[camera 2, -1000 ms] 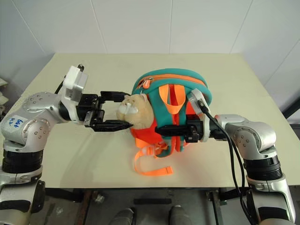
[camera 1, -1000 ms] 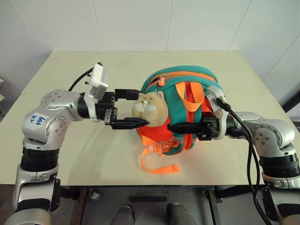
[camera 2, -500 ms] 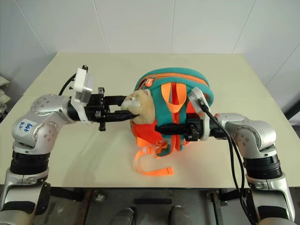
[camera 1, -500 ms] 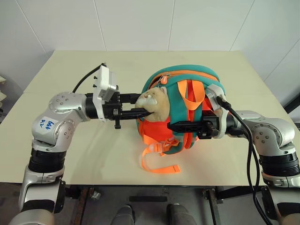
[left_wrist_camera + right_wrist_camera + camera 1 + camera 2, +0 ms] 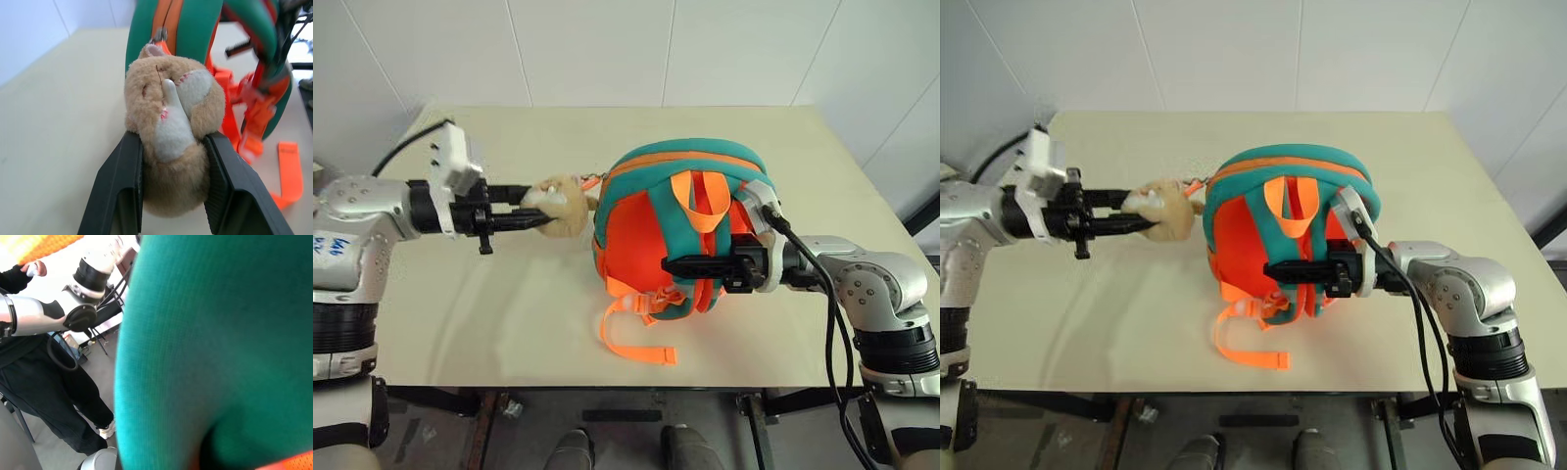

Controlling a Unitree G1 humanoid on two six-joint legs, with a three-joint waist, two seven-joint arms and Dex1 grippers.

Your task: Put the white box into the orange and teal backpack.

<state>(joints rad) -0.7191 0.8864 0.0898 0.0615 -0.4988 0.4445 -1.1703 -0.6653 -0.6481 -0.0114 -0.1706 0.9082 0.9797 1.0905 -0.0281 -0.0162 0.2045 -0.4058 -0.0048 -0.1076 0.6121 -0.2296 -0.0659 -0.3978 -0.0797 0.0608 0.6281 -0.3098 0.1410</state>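
Note:
The zipper point(image 5: 168, 14) is closed above the charm's clip, so my left gripper should keep pulling the charm down the backpack's side point(image 5: 599, 250) until it gets near the bottom.
The orange and teal backpack point(image 5: 651, 220) stands upright in the middle of the table, straps facing me. Its tan plush charm point(image 5: 560, 204) is stretched out to the left on its cord. My left gripper point(image 5: 544, 217) is shut on the charm, and the left wrist view shows the plush point(image 5: 171, 132) squeezed between both black fingers point(image 5: 122, 181). My right gripper point(image 5: 683, 264) reaches in from the right, shut on a teal shoulder strap point(image 5: 729, 230) low on the backpack's front. The white box is hidden from view.
The beige table point(image 5: 499, 304) has bare room to the left of the backpack and behind it. Loose orange webbing point(image 5: 641, 345) trails toward the front edge. A person in black clothes point(image 5: 54, 391) stands beyond the table in the right wrist view.
My left gripper closed on the plush charm, then drew it out to the left, away from the backpack. The backpack's front has turned more toward me. The right arm stayed put.

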